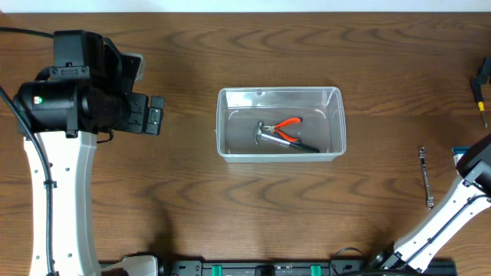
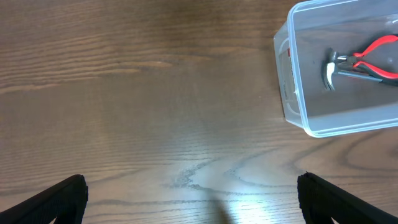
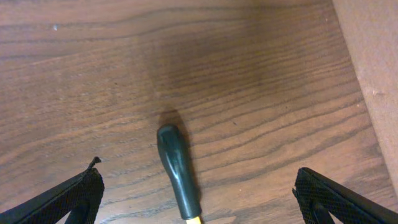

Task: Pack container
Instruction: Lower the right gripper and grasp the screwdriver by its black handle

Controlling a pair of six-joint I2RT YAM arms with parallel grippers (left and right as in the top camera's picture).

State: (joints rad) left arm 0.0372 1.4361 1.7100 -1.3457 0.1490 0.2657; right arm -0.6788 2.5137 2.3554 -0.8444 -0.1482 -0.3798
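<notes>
My right gripper should continue to go down until its fingers are on either side of the handle (image 1: 482,73), then close. The screwdriver's dark handle (image 3: 178,168) lies free and lengthwise between my right gripper's open fingers.
The clear plastic container (image 1: 227,123) sits mid-table and holds a hammer (image 1: 263,134) and red-handled pliers (image 1: 288,125). In the left wrist view the container (image 2: 291,87) is at the upper right, with the hammer (image 2: 331,70) and pliers (image 2: 375,51) inside. My left gripper (image 1: 156,115) (image 2: 193,190) is open and empty, left of the container over bare wood. My right gripper (image 3: 196,177) is open, straddling a dark-handled, yellow-shafted screwdriver (image 3: 177,168) without touching it. The screwdriver (image 1: 482,107) lies at the far right edge in the overhead view.
A silver wrench (image 1: 426,178) lies on the table at the right, near my right arm. A small blue box (image 1: 460,151) peeks out beside that arm. The table's edge (image 3: 373,68) runs along the right of the right wrist view.
</notes>
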